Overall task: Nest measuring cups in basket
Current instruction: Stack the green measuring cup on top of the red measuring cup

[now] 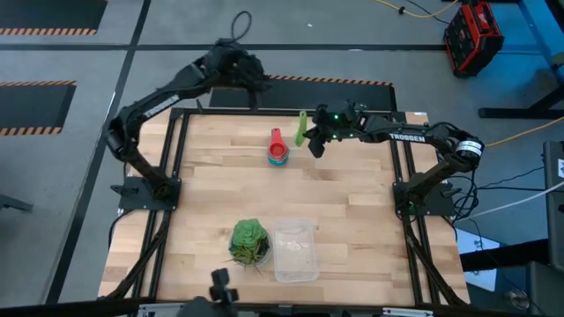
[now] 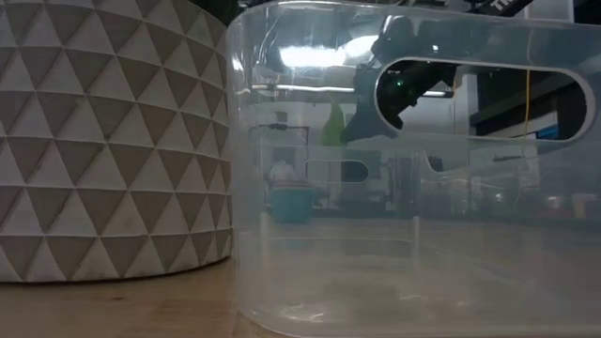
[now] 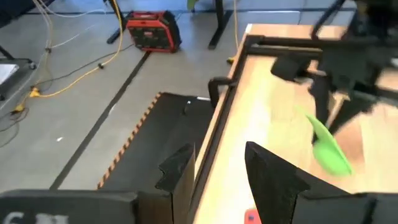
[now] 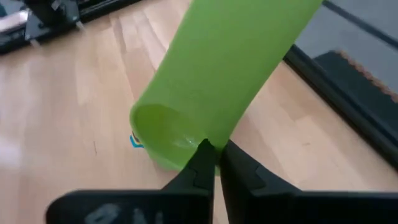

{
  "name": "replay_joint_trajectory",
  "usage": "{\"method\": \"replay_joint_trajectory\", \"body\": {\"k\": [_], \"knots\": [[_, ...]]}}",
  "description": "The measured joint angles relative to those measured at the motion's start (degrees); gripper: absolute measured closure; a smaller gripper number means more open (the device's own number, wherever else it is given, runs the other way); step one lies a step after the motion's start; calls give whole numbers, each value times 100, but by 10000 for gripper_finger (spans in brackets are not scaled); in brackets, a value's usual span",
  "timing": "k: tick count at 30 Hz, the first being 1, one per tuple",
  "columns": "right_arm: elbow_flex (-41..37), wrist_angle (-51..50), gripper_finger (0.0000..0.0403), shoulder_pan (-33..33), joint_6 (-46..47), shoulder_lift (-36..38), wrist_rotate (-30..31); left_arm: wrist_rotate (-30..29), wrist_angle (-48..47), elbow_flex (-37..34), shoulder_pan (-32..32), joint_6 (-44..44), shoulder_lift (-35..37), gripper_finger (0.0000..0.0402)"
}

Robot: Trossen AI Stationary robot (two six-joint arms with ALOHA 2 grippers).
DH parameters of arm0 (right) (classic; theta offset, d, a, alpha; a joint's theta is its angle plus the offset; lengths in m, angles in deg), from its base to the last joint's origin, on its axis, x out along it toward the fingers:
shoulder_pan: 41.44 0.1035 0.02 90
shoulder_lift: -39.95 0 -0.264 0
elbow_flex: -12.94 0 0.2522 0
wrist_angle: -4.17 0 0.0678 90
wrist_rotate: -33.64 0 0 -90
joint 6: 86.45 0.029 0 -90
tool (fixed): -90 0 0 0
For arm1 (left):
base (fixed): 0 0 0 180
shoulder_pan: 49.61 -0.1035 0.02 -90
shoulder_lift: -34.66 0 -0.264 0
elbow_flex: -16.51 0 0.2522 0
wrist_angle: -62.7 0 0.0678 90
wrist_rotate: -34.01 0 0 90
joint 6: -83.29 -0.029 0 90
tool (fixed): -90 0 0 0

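Note:
The green measuring cup (image 1: 301, 129) is hanging at a tilt next to the stack. My right gripper should swing it over the red cup (image 1: 278, 148) and level the measuring cup's bowl before nesting the measuring cup.
My right gripper (image 4: 214, 158) is shut on the green measuring cup (image 1: 302, 128), held in the air over the table's far middle. To its left a stack of cups (image 1: 278, 153) stands on the table, red on top with blue ones below. Through the basket wall, the low view shows the green cup (image 2: 335, 122) well above the stack (image 2: 293, 202). The clear basket (image 1: 295, 249) stands at the near edge, right of the green leafy ball (image 1: 249, 240). My left gripper (image 3: 217, 174) is open and waits past the table's far left edge. My right gripper pinches the green cup between its two fingers at the bowl's rim (image 4: 205, 138), near where the broad handle (image 4: 249, 56) begins. It comes from the table's right side, slanting down. The cup is lifted clear of the table, tilted, its handle pointing away from the fingers.
The low view shows a white faceted pot (image 2: 113, 141) close beside the basket (image 2: 413, 169). Black frame rails (image 1: 176, 158) run along the table's edges. Bare wood lies between the stack and the basket.

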Motion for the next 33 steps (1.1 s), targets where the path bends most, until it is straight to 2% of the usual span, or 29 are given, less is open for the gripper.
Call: {"method": "replay_joint_trajectory", "body": {"k": [4,7,9,14,20,26,33], "knots": [[250,-88,389,0,231,0,-2,910,-63,-732,-364,-141,472,266],[527,-203,389,0,326,0,1,1594,511,-1713,-545,-112,936,266],[750,-191,389,0,455,0,1,1805,1014,-2442,-637,-108,1247,266],[1275,-346,389,0,988,-19,5,1807,2273,-3977,-670,-109,1810,266],[1750,-587,389,24,1728,-298,-105,1687,3483,-5153,-594,-104,1936,266],[1888,-574,389,141,2318,-781,-588,1670,4350,-5789,-431,-104,1932,266],[1886,-673,389,199,2490,-1279,-817,1666,4516,-5969,-255,-104,1932,266]]}}
